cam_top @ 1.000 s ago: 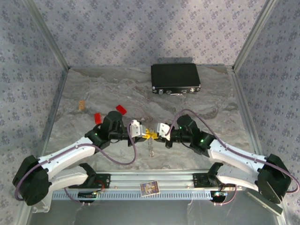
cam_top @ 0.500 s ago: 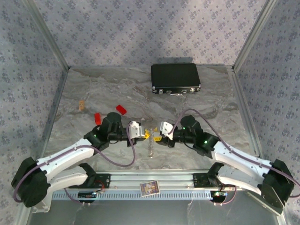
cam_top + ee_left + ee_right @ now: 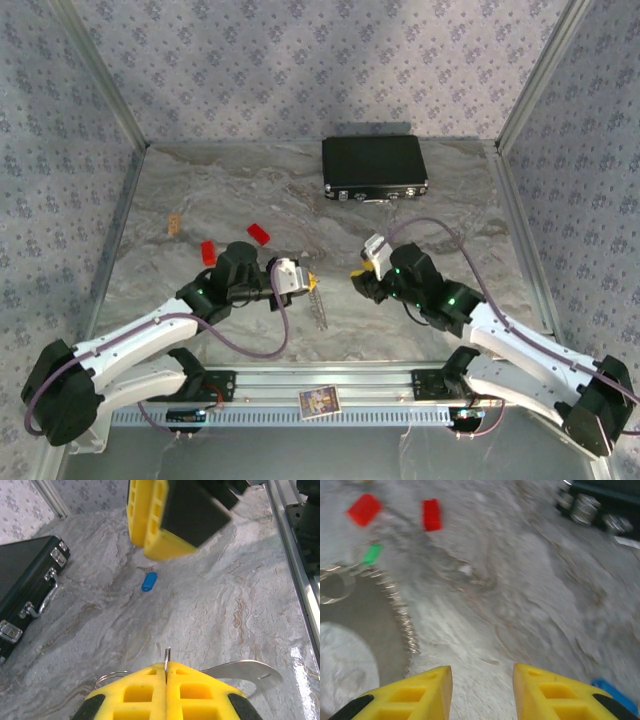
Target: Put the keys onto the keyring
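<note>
My open right gripper should keep moving toward the blue key's ring (image 3: pixel 146 570) and close there, as the blue key (image 3: pixel 149 582) is lying clear of the black case.
My left gripper (image 3: pixel 166 672) is shut on a metal cocktail strainer (image 3: pixel 167 656); a flat silvery part of it sticks out to the right. In the top view the left gripper (image 3: pixel 306 283) sits mid-table with the strainer it holds pointing toward the near edge. The blue key (image 3: pixel 149 581) lies on the table, under my right gripper's fingers (image 3: pixel 155 520). My right gripper (image 3: pixel 482 690) is open and holds nothing; the blue key (image 3: pixel 615 695) lies just to its right. The green key (image 3: pixel 372 553) rests by the strainer (image 3: pixel 402 615).
A black case (image 3: pixel 375 167) stands at the back of the table. Two red blocks (image 3: pixel 259 233) (image 3: pixel 208 251) lie behind the left arm, and a small tan piece (image 3: pixel 176 224) sits further left. Metal frame rails border the marble table (image 3: pixel 460 220).
My right gripper has opened and drawn back to the right, away from the left gripper. The left gripper has stayed shut on the strainer and barely moved.
</note>
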Controlling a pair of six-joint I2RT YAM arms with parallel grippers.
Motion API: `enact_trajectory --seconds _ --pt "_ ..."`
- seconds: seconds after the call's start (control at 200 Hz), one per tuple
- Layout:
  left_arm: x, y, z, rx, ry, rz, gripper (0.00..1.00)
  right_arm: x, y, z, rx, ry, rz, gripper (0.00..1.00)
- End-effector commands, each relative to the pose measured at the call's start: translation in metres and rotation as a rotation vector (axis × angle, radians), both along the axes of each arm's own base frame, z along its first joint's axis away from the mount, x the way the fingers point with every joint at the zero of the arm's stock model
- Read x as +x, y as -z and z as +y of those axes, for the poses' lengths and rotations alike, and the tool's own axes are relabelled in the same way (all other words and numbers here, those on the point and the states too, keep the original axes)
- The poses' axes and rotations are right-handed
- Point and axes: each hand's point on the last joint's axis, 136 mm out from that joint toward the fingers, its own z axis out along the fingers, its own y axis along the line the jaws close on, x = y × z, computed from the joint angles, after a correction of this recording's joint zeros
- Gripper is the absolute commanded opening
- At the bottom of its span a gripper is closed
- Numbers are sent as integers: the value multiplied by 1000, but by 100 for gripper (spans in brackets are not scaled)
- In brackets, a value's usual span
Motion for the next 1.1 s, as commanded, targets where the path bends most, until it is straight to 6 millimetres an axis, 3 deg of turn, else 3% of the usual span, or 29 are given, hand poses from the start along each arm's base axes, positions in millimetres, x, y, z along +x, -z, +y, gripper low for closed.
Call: enact_trajectory --seconds 0.0,0.24,0.53,0.869,1.094 --pt "5 -26 -2 -35 -38 -2 0 5 29 -49 -64 329 228 38" --pt "9 -27 2 -50 -92 18 0 24 79 -96 -131 599 488 39" --pt "8 -25 0 -68 -88 25 0 59 108 -127 -186 777 562 39" --pt "1 -22 -1 -65 -66 20 0 66 133 -131 43 908 634 41" --pt "-3 -22 -6 -75 -43 34 0 69 142 -131 92 907 648 33"
